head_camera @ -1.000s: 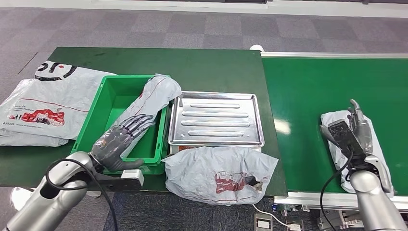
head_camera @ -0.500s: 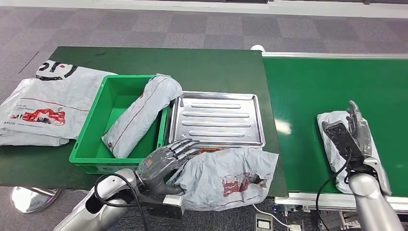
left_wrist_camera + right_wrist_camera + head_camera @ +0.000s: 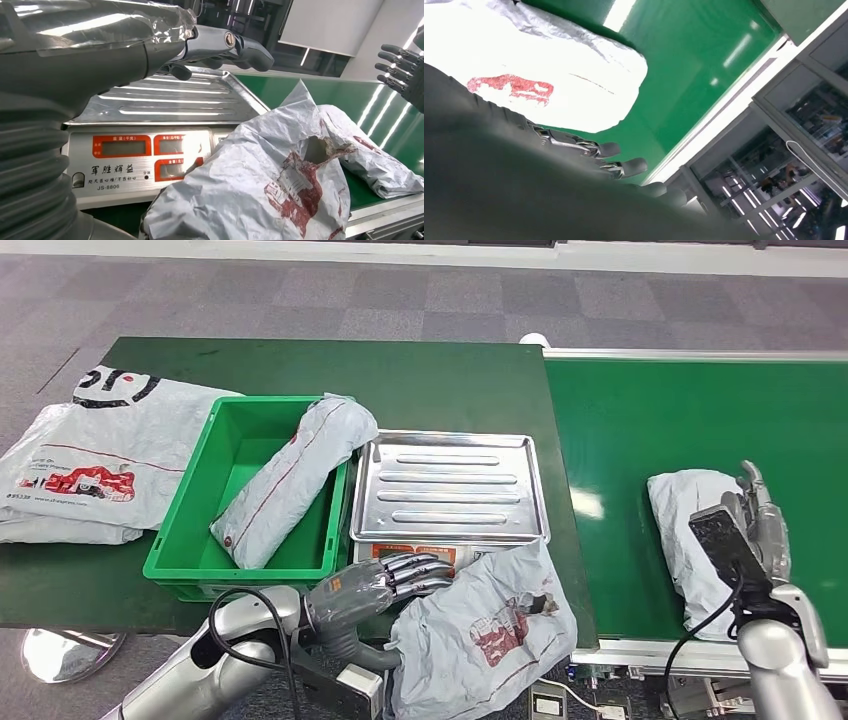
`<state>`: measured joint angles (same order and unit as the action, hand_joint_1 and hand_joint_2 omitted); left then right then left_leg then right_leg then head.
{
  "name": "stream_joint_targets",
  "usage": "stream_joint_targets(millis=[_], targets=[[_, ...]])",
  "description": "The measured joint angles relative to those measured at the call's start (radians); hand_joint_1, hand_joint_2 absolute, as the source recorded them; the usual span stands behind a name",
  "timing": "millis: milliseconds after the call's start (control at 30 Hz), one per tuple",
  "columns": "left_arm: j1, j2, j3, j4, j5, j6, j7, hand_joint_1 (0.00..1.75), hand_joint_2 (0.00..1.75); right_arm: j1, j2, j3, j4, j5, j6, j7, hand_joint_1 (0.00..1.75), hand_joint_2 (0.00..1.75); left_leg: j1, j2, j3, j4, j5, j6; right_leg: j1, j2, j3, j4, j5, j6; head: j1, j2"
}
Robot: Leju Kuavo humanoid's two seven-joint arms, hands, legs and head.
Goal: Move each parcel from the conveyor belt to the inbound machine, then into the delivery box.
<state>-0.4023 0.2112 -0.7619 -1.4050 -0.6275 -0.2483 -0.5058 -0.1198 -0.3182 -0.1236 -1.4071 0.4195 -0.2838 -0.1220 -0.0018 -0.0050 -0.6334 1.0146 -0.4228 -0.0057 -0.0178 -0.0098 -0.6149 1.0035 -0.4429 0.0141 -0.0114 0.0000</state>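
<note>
The grey parcel on the conveyor belt has slack, wrinkled edges (image 3: 676,568), so I expect its near end (image 3: 708,626) to bunch up in folds when I lift it.
A grey parcel with red print (image 3: 480,625) (image 3: 280,180) lies bunched at the table's front edge, in front of the scale (image 3: 140,155), and partly hangs over the edge. My left hand (image 3: 375,585) (image 3: 125,45) reaches in beside it with fingers stretched out, touching its near edge and holding nothing. The scale's steel tray (image 3: 450,485) is bare. Another grey parcel (image 3: 690,540) (image 3: 539,75) lies on the green conveyor belt (image 3: 650,420). My right hand (image 3: 755,530) (image 3: 524,190) is right beside it, fingers apart. The green delivery box (image 3: 190,530) holds one long parcel (image 3: 295,475).
Two flat printed parcels (image 3: 90,455) lie on the dark green table (image 3: 430,380) left of the box. The conveyor's metal rail (image 3: 700,650) runs along its near side. Grey carpet floor lies beyond the table.
My left hand swung from inside the green box to the front of the scale. The front parcel went from lying flat to bunched up and drooping. My right hand drew back off the conveyor parcel.
</note>
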Motion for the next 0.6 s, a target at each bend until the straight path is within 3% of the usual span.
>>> stream_joint_targets(millis=[300,433,567,600], targets=[[-0.035,0.002,-0.027,0.007,-0.011,-0.029,-0.048,0.0,1.75,0.014,0.0,-0.009,-0.013,-0.003,0.005,0.002,0.0,0.0,0.0,0.0,0.0,0.0,0.0,0.0,0.0,-0.001,0.0,0.0,0.0,0.0,0.0,0.0],[-0.1,-0.002,-0.096,0.027,-0.199,0.016,0.007,0.0,1.75,0.041,0.0,-0.027,-0.028,-0.006,0.015,0.0,0.0,0.0,0.0,-0.001,0.0,0.0,0.0,0.0,0.0,-0.001,0.0,0.0,0.0,0.0,0.0,0.0],[-0.169,-0.025,-0.202,0.071,-0.371,0.063,0.067,1.75,1.75,0.027,0.005,-0.031,-0.029,0.022,0.033,0.002,0.0,0.0,-0.001,0.001,0.0,0.0,0.0,0.0,0.0,0.001,0.0,0.0,0.001,0.0,0.0,0.0],[-0.181,-0.032,-0.228,0.082,-0.395,0.07,0.073,1.75,1.75,0.014,0.009,-0.03,-0.026,0.035,0.034,0.007,0.0,0.0,-0.001,0.001,0.0,0.0,0.0,0.0,0.0,0.001,0.0,0.0,0.001,0.0,0.0,0.0]])
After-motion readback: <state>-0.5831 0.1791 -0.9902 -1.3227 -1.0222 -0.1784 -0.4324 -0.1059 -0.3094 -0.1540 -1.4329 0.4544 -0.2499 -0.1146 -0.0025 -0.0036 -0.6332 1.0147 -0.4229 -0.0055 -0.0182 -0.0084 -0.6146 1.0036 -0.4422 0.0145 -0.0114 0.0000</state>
